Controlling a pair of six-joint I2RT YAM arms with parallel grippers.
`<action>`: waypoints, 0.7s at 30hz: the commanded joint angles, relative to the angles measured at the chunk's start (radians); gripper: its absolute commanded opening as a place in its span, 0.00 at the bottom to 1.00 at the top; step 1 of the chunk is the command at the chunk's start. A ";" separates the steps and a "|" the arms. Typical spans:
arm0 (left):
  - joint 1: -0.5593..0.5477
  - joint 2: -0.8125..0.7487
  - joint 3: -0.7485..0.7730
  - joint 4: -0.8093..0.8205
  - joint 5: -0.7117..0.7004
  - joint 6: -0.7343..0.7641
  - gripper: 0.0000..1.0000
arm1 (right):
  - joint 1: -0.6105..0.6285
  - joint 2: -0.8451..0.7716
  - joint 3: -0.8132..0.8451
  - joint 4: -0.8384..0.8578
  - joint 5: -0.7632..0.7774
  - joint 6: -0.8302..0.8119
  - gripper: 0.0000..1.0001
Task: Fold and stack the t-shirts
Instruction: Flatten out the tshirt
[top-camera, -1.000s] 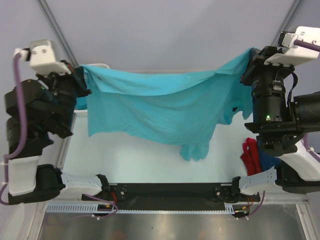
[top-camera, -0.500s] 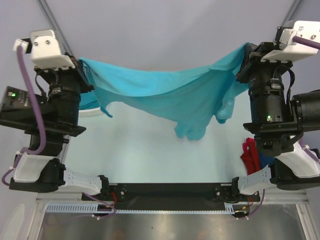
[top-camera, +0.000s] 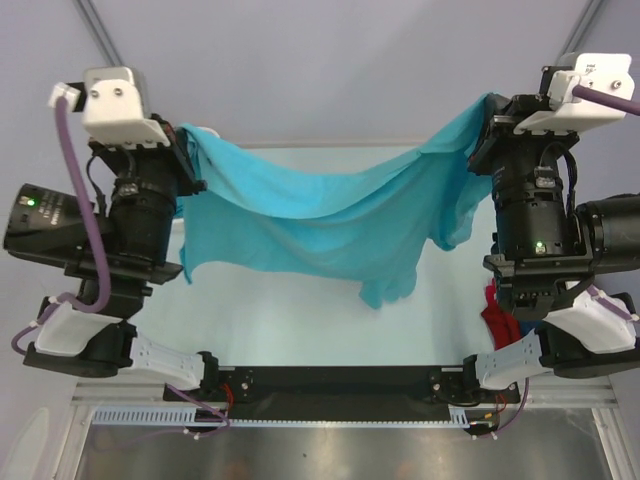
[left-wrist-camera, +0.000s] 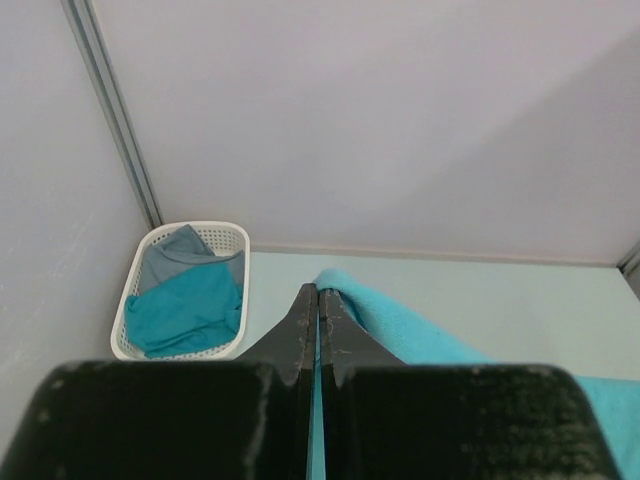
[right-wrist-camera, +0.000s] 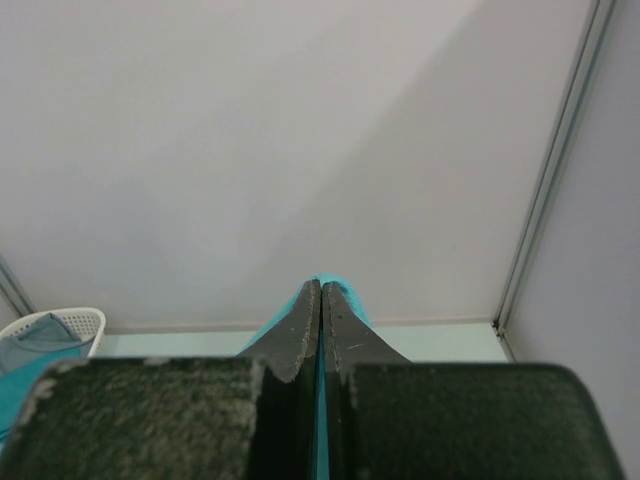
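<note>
The dangling sleeve (top-camera: 390, 288) is bunched up below the sagging middle of the teal t-shirt, so both my grippers should shake the cloth (top-camera: 310, 220) open before I put it down.
A teal t-shirt (top-camera: 320, 225) hangs in the air over the table, stretched between both arms and sagging in the middle, with a sleeve dangling at its lower right. My left gripper (top-camera: 190, 152) is shut on its left upper corner. In the left wrist view the gripper (left-wrist-camera: 319, 290) pinches teal cloth (left-wrist-camera: 420, 335) that runs off to the right. My right gripper (top-camera: 487, 115) is shut on the right upper corner, and in the right wrist view the gripper (right-wrist-camera: 319, 284) has a teal edge (right-wrist-camera: 342, 285) peeking past its tips. A red t-shirt (top-camera: 497, 318) lies by the right arm's base.
A white slotted basket (left-wrist-camera: 130, 300) stands at the table's far left corner, holding a grey shirt (left-wrist-camera: 170, 258) and another teal one (left-wrist-camera: 190, 312). Its rim (right-wrist-camera: 60, 320) also shows in the right wrist view. The pale table (top-camera: 300, 320) lies under the hanging shirt, with walls behind it.
Both arms have swung with the shirt. The left wrist has shifted right and inward, the cloth sags more between the grippers, and its lower hem has swung up and dropped again.
</note>
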 joint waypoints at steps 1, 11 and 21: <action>-0.022 -0.028 -0.069 0.027 -0.023 -0.017 0.00 | 0.012 -0.033 -0.024 0.107 0.010 -0.073 0.00; 0.082 -0.076 -0.154 0.099 0.035 0.020 0.00 | -0.118 -0.082 -0.097 -0.109 -0.016 0.160 0.00; 0.277 -0.048 -0.099 -0.264 0.139 -0.299 0.00 | -0.352 -0.038 -0.024 -0.589 -0.140 0.628 0.00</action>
